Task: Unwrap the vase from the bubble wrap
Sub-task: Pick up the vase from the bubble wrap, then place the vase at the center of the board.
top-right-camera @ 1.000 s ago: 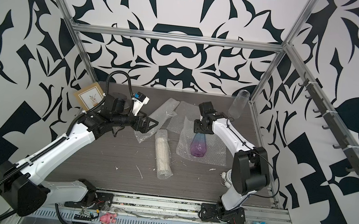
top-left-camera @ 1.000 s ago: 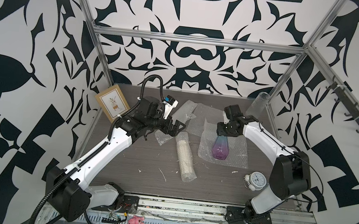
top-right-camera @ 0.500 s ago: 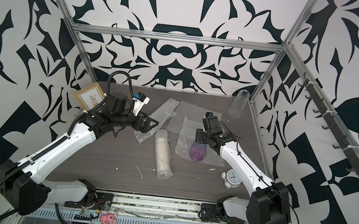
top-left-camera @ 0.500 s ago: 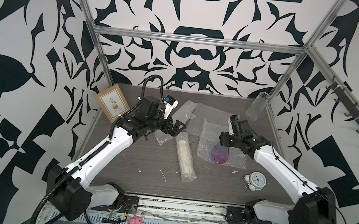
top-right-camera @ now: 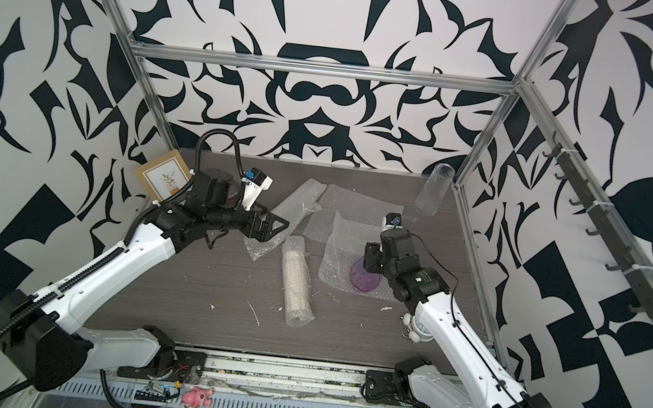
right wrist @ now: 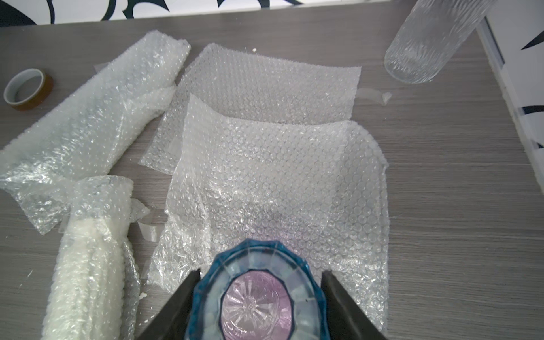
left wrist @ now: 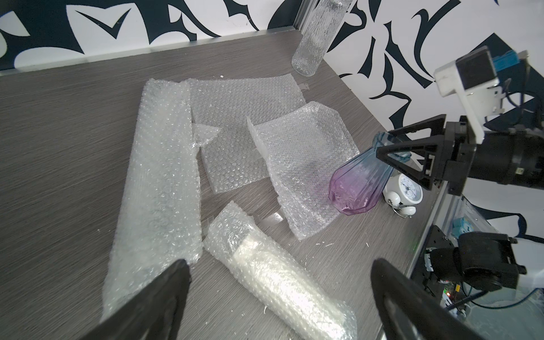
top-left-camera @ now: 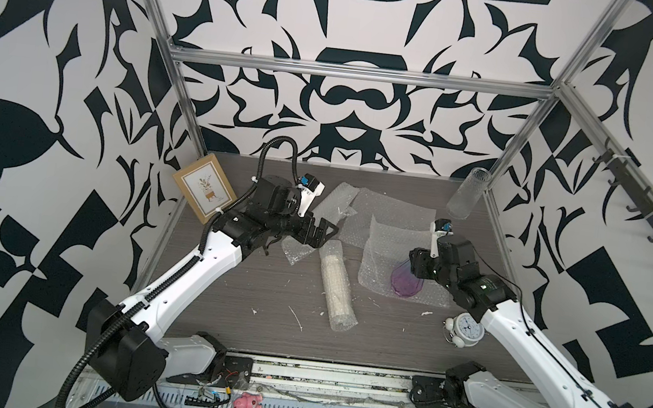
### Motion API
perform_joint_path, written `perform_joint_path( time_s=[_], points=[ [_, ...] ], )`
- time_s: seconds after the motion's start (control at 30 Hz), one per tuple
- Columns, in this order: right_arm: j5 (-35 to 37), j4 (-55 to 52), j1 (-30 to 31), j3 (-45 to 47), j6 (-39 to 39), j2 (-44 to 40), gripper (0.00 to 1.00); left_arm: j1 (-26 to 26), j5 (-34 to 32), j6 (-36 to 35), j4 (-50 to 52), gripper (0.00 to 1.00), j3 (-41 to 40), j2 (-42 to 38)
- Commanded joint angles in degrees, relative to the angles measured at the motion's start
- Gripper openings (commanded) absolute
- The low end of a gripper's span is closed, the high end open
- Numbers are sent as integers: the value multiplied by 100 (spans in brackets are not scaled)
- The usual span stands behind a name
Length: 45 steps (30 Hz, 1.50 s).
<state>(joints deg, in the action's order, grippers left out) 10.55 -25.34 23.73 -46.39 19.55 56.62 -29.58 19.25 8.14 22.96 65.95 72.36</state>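
My right gripper is carrying the vase (top-left-camera: 406, 280), which is free of bubble wrap, and the spot (top-left-camera: 474, 233) beside the ribbed glass is open. It should go there next and let go once the vase's base stands.
The vase (top-left-camera: 405, 283) (top-right-camera: 364, 278) is faceted glass, blue at the neck and purple at the base. It is held about upright, its base at the near edge of a crinkled bubble wrap sheet (top-left-camera: 391, 242) (right wrist: 279, 176). My right gripper (top-left-camera: 414, 261) (right wrist: 259, 272) is shut on the vase's blue rim (right wrist: 259, 297), one finger on each side. In the left wrist view the vase (left wrist: 357, 188) hangs bare from those fingers (left wrist: 400, 150). My left gripper (top-left-camera: 328, 230) (left wrist: 281, 265) stands open and empty above a long strip of bubble wrap (left wrist: 159, 176).
A bubble-wrapped roll (top-left-camera: 335, 281) (left wrist: 273, 279) lies mid-table. Another flat sheet (right wrist: 265, 85) lies behind. A clear ribbed glass (top-left-camera: 466, 191) stands upright in the back right corner. An alarm clock (top-left-camera: 465, 327) stands front right, a picture frame (top-left-camera: 204, 187) back left, a tape roll (right wrist: 26, 88) nearby.
The right arm has swung its elbow out to the right and drawn the vase slightly toward the front, bringing it upright. The left arm has stayed put.
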Motion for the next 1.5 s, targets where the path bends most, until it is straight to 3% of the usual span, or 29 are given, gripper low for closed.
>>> perform_joint_path(
  time_s=[0.0,0.3,0.43,0.63,0.93,1.47],
  points=[
    [512,464,25,-261,21,-134,38,23,-8,47,-81,100,-52,202],
    [2237,574,-11,-855,-266,427,39,27,9,70,-81,99,-47,248],
    [2647,856,-312,-1038,-338,691,39,23,35,83,-78,99,-39,271],
    [2221,1733,-1372,-898,-259,960,38,23,-17,66,-73,99,-43,271],
    [1778,2887,-2701,-1154,-285,2091,38,35,-10,54,-98,100,-47,355],
    [1569,3888,-3277,-2276,-733,4029,38,75,-61,11,-53,99,-16,461]
  ],
)
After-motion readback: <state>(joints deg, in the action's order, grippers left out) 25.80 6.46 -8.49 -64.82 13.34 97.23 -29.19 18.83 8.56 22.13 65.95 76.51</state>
